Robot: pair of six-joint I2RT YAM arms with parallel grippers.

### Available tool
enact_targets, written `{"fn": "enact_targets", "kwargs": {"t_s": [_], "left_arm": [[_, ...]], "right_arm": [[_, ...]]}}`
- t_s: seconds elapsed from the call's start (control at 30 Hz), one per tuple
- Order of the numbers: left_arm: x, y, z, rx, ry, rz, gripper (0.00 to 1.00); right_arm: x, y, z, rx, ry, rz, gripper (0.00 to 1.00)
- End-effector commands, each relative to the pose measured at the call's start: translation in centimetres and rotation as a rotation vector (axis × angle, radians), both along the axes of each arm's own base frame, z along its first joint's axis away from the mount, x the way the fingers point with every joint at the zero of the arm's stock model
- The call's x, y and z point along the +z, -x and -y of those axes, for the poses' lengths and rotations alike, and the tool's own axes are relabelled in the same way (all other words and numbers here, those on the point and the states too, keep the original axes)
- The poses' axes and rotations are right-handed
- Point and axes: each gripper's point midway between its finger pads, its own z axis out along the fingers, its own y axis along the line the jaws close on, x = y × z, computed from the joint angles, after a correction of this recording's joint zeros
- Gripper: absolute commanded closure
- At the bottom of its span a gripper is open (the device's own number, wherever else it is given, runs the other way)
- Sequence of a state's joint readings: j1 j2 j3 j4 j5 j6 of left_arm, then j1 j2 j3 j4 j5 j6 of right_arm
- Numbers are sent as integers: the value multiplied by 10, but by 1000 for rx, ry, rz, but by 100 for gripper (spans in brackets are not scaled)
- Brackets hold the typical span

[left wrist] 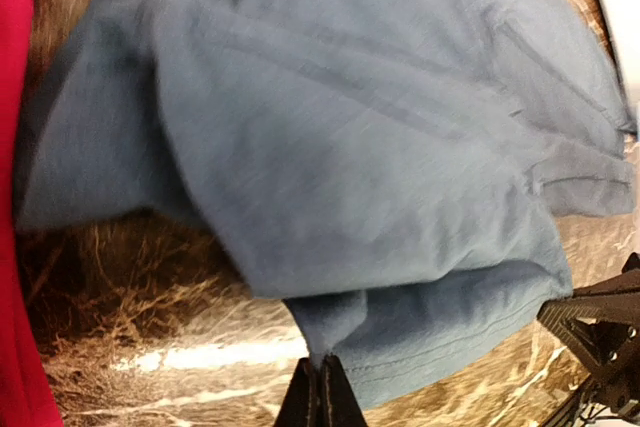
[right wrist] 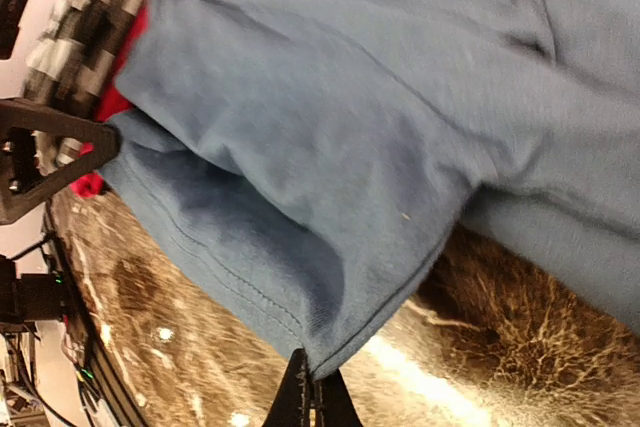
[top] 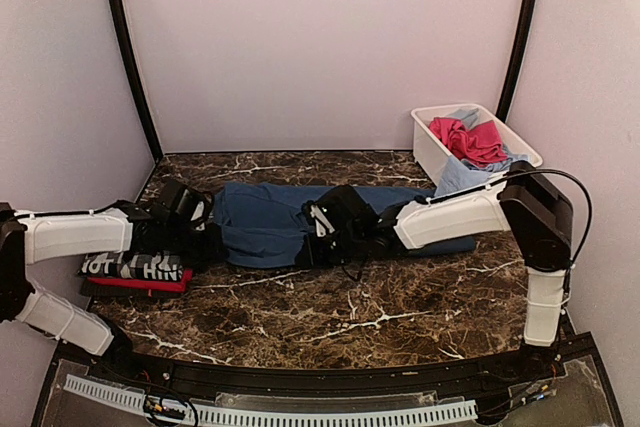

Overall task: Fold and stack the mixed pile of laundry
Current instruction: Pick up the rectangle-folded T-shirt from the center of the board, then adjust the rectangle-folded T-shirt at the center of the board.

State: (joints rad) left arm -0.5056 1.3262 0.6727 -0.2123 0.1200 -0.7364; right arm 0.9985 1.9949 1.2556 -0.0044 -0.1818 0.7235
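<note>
The navy blue tee's near hem (top: 262,265) is pinched by both grippers, so my left gripper keeps moving the hem's corner over the tee until it is partway across, short of the tee's far edge (top: 276,186).
A navy blue tee (top: 265,222) lies spread across the middle of the marble table (top: 350,317). My left gripper (top: 207,239) is shut on the tee's near left hem corner; the left wrist view shows the cloth (left wrist: 380,147) pinched between the closed tips (left wrist: 322,375). My right gripper (top: 318,237) is shut on the near hem further right, with the edge of the fabric (right wrist: 330,147) caught at its tips (right wrist: 315,379). At the left edge, a folded black-and-white lettered garment (top: 135,266) rests on a folded red tee (top: 150,284).
A white plastic tub (top: 428,145) stands at the back right and holds pink cloth (top: 470,139) and light blue cloth (top: 462,177) that spills over its rim. Curved black poles and pale walls close in the back and sides.
</note>
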Motion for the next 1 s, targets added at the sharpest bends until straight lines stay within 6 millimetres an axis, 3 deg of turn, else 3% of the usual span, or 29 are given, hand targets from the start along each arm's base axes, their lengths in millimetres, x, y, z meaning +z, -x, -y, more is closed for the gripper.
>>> {"fn": "enact_targets", "kwargs": {"t_s": [0.0, 0.13, 0.23, 0.33, 0.37, 0.4, 0.43, 0.47, 0.5, 0.53, 0.7, 0.97], "left_arm": [[48, -20, 2, -20, 5, 87, 100], [69, -57, -2, -5, 4, 147, 100], [69, -89, -4, 6, 9, 169, 100], [77, -123, 2, 1, 25, 217, 100], [67, -130, 4, -1, 15, 199, 100], [76, -142, 7, -2, 20, 225, 100], [65, -148, 8, -3, 12, 207, 100], [73, -159, 11, -3, 18, 235, 100], [64, -164, 12, -1, 10, 222, 100], [70, -173, 13, 4, 11, 244, 100], [58, -195, 4, 53, -53, 231, 100], [47, -197, -14, 132, -90, 221, 100]], "right_arm": [[71, -34, -1, -26, -77, 152, 100], [81, -72, 13, -66, -81, 186, 100], [86, -101, 18, -79, -84, 219, 100], [78, -127, 19, -81, -71, 223, 100], [75, -135, 18, -82, -68, 226, 100], [73, -142, 17, -82, -66, 229, 100], [70, -149, 17, -85, -63, 231, 100], [67, -156, 17, -91, -61, 233, 100], [64, -162, 18, -97, -58, 234, 100], [62, -169, 18, -104, -58, 237, 100], [51, -194, 23, -129, -53, 236, 100], [41, -218, 24, -139, -34, 250, 100]]}}
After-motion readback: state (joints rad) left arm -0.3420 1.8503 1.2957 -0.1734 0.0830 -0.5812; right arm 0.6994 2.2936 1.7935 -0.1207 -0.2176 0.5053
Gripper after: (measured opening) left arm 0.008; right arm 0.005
